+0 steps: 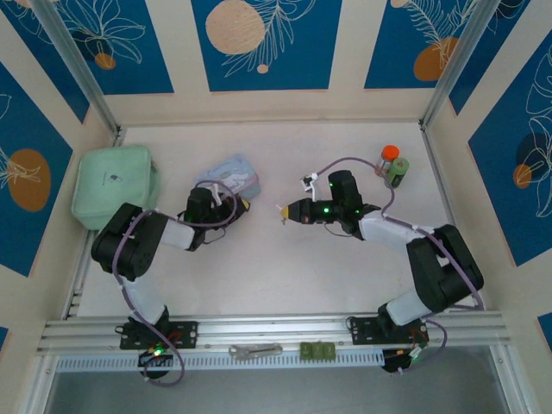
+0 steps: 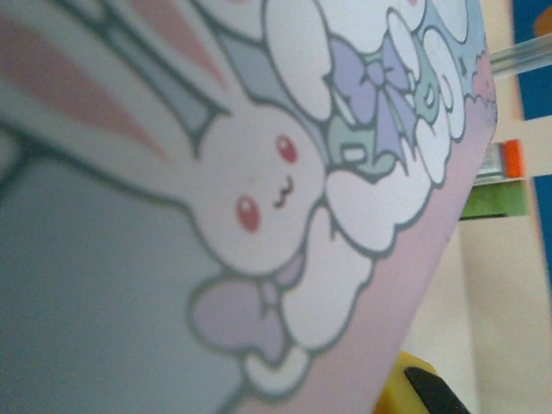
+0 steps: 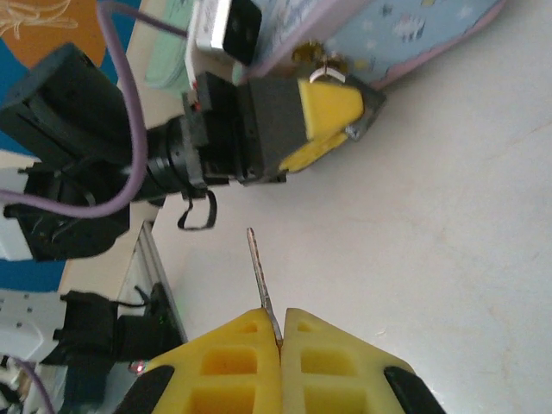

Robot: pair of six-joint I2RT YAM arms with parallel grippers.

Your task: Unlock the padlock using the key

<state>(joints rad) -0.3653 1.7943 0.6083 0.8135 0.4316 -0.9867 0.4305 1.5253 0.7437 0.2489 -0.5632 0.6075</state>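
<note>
The robot's left gripper should turn the padlock's keyhole end [image 3: 369, 112] to point at the key's blade [image 3: 259, 272] before the right gripper moves in, because that end slants away from the key.
My right gripper [image 3: 282, 323] is shut on the key [image 3: 259, 267], whose thin silvery blade sticks out beyond the yellow fingertips toward my left gripper [image 3: 360, 116]. The left gripper sits at the edge of the pale blue patterned tin [image 3: 414, 34], its yellow fingers closed on a small dark body, the padlock [image 3: 366, 110]. A silvery loop [image 3: 327, 74] shows just above it by the tin's rim. From above, the right gripper [image 1: 284, 211] and left gripper [image 1: 245, 204] face each other a short gap apart. The tin's bunny lid [image 2: 259, 190] is close against the left wrist camera.
A mint green pouch [image 1: 114, 185] lies at the back left. An orange-capped clear bottle [image 1: 394, 166] stands at the back right. A silver wrench-like tool [image 1: 255, 350] and a small green piece [image 1: 317, 350] rest on the front rail. Bare tabletop [image 1: 285, 267] lies between the arms.
</note>
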